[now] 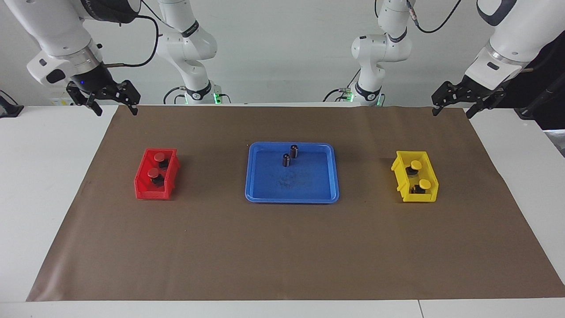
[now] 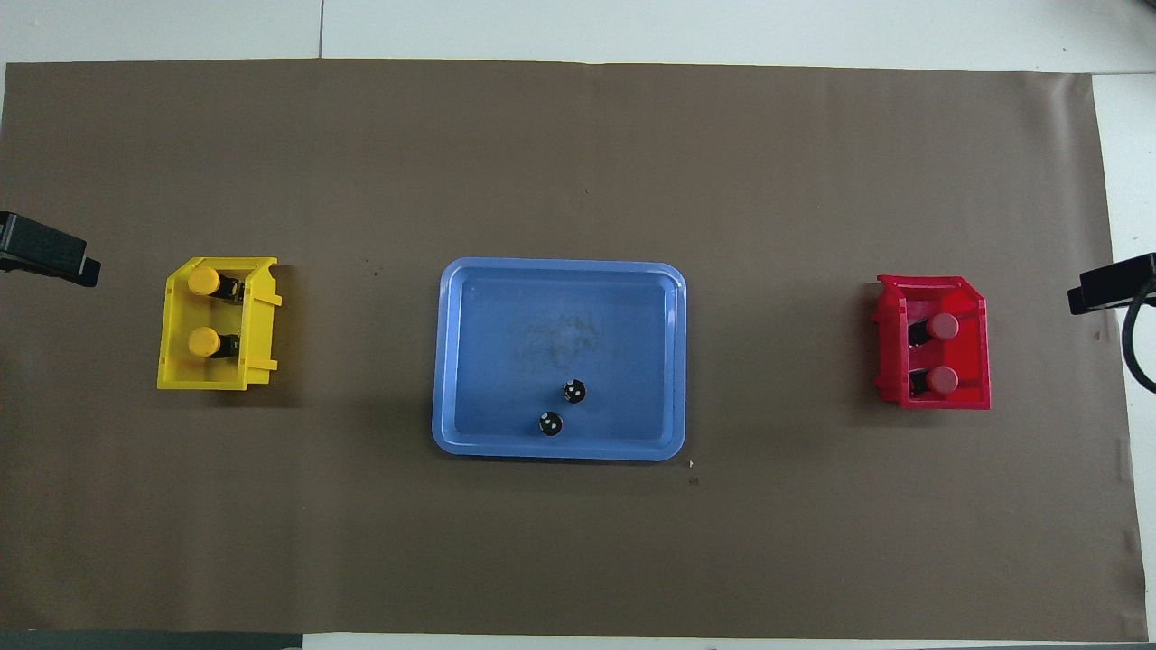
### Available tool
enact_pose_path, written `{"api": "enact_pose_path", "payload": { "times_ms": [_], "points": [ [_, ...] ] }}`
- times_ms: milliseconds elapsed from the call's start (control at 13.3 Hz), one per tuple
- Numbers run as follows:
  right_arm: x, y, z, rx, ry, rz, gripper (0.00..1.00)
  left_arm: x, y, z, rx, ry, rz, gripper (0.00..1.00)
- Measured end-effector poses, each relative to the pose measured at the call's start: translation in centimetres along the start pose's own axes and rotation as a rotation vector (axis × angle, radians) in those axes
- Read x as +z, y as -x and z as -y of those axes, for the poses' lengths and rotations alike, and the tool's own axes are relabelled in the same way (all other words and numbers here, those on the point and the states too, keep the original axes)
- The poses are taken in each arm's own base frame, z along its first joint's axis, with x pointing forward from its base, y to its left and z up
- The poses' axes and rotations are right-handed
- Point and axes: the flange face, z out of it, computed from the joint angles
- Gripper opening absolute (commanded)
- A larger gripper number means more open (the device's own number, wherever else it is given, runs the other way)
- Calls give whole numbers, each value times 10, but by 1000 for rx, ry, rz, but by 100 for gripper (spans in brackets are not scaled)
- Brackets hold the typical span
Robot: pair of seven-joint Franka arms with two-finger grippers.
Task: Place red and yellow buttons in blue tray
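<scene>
The yellow button [image 2: 204, 282] will come out in one piece, cap and base together, when the robot lifts it, because a black base [image 2: 228, 289] shows under the yellow cap.
Two red buttons [image 1: 159, 157] [image 1: 153, 173] lie in the small red bin [image 1: 142, 190] toward the right arm's end; they also show in the overhead view [image 2: 944, 326] [image 2: 942, 380]. Two yellow buttons [image 1: 416, 164] [image 1: 424, 183] lie in the small yellow bin [image 1: 419, 197] toward the left arm's end, also in the overhead view [image 2: 203, 281] [image 2: 203, 341]. The blue tray [image 1: 291, 199] [image 2: 447, 361] sits mid-mat between the bins. My right gripper [image 1: 116, 110] and left gripper [image 1: 451, 112] hang open and empty by the middle of the mat's two short sides.
Two dark capless cylinders [image 1: 294, 151] [image 1: 286, 160] stand in the tray near its rim closest to the robots, also in the overhead view [image 2: 573, 391] [image 2: 550, 422]. A brown mat [image 1: 282, 247] covers the white table.
</scene>
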Motion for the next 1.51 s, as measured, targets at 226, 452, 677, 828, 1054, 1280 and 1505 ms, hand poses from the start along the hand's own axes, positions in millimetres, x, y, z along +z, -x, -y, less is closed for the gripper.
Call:
{"api": "enact_pose_path", "payload": {
  "times_ms": [226,452,677,828,1054,1280,1505],
  "points": [
    [1,0,0,0,5,2,100,1,0,-7,13,0,4,100],
    [4,-6,4,-10,10,-31,90,1,0,-8,15,0,6,100],
    [55,-17,6,-17,14,-95,80,0,1,-9,16,0,4,100],
    [93,-16,7,-20,11,-81,77,-1,1,-9,16,0,4,100],
    [129,-23,9,-9,-22,-73,70,-1,1,-5,9,0,4,100],
    [174,-44,10,0,-30,-90,70,-1,1,-4,7,0,3,100],
    [218,-44,7,7,-26,-97,69,-1,1,-4,7,0,3,100]
  ]
}}
